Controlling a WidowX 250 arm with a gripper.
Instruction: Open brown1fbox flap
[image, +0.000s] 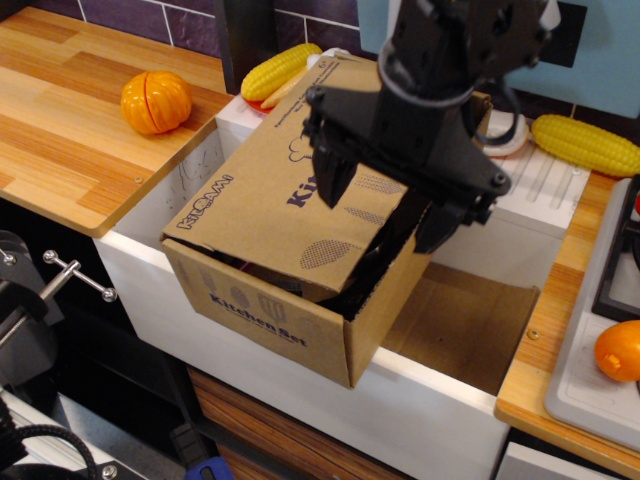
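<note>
The flap will uncover a pink stick among black things when the robot's gripper swings it open, since a pink sliver shows in the box's front gap.
The brown1fbox sits tilted in the white tub, its "Kitchen Set" side facing me. Its flap, printed with purple "Kitchen" and hatched ovals, lies over the top, slightly raised at the right edge so a dark gap shows beneath. My black gripper hangs over the right part of the flap and is open. One finger is over the flap's print. The other finger is past the flap's right edge, over the gap. It holds nothing.
An orange toy pumpkin lies on the wooden counter at the left. A toy corn lies behind the box and another at the right. An orange fruit rests on a white tray.
</note>
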